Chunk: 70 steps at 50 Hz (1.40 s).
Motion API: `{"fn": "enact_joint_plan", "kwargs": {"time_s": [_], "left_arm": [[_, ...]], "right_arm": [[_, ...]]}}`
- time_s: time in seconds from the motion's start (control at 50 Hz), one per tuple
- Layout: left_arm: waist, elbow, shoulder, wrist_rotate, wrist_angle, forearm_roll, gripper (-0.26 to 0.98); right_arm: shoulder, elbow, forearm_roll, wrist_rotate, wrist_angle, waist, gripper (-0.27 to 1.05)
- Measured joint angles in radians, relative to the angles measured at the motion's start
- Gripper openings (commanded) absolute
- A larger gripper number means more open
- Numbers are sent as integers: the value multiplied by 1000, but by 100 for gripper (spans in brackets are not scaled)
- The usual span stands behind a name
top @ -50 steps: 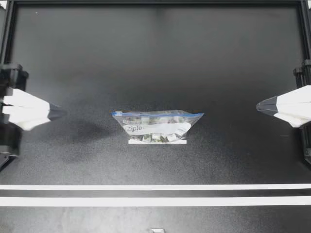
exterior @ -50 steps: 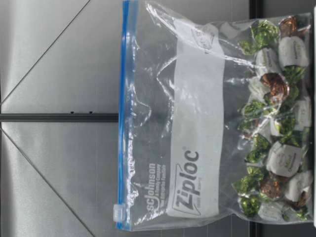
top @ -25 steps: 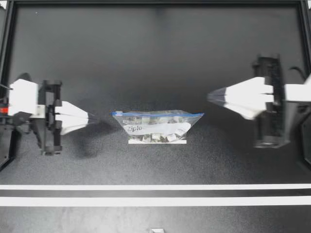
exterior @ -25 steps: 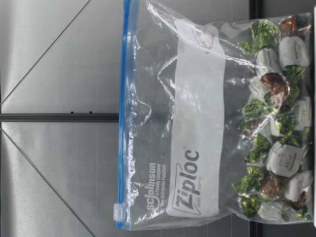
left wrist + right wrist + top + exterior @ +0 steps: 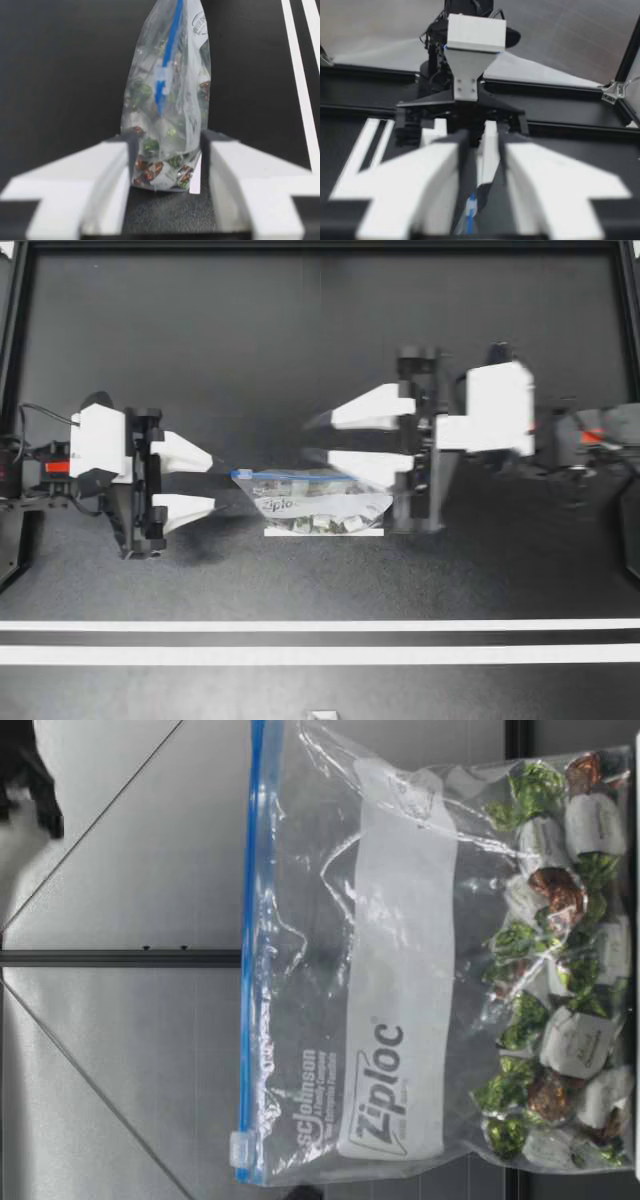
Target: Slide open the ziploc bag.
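Note:
The white slider is sitting near the blue zip strip's end (image 5: 300, 477). The strip will come apart lengthwise behind the slider when I pull the slider along.
A clear zip bag (image 5: 320, 502) of wrapped sweets stands upright mid-table, its blue zip strip (image 5: 247, 920) on top. The white slider (image 5: 240, 1150) sits at the end facing my left arm and shows as slider (image 5: 162, 80) in the left wrist view. My left gripper (image 5: 213, 481) is open just off that end, with the bag (image 5: 170, 115) reaching between its fingertips without touching. My right gripper (image 5: 312, 438) hovers open over the bag's other half, its nearer finger (image 5: 365, 468) above the zip strip (image 5: 470, 217). Neither holds anything.
A short white tape mark (image 5: 324, 532) lies under the bag. Two white lines (image 5: 320, 625) run along the table's front. A black frame (image 5: 320, 245) borders the table. A dark piece of an arm (image 5: 28, 770) shows above the bag in the low view.
Both arms have swung in from the table's sides to the bag. Both grippers, shut before, now stand open. The bag has not moved.

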Motion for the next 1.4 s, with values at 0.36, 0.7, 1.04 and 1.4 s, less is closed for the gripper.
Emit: {"fn": "enact_joint_plan", "kwargs": {"time_s": [0.36, 0.7, 1.04, 1.4], "left_arm": [[3, -55, 72, 5, -28, -12, 28], [8, -55, 49, 18, -28, -14, -14], [8, -55, 37, 31, -25, -12, -17], [8, -54, 44, 32, -25, -11, -17]], "right_arm": [[184, -146, 0, -43, 106, 0, 47], [270, -204, 0, -43, 207, -2, 49], [339, -253, 0, -41, 307, -2, 48], [342, -261, 0, -34, 364, -2, 21]]}}
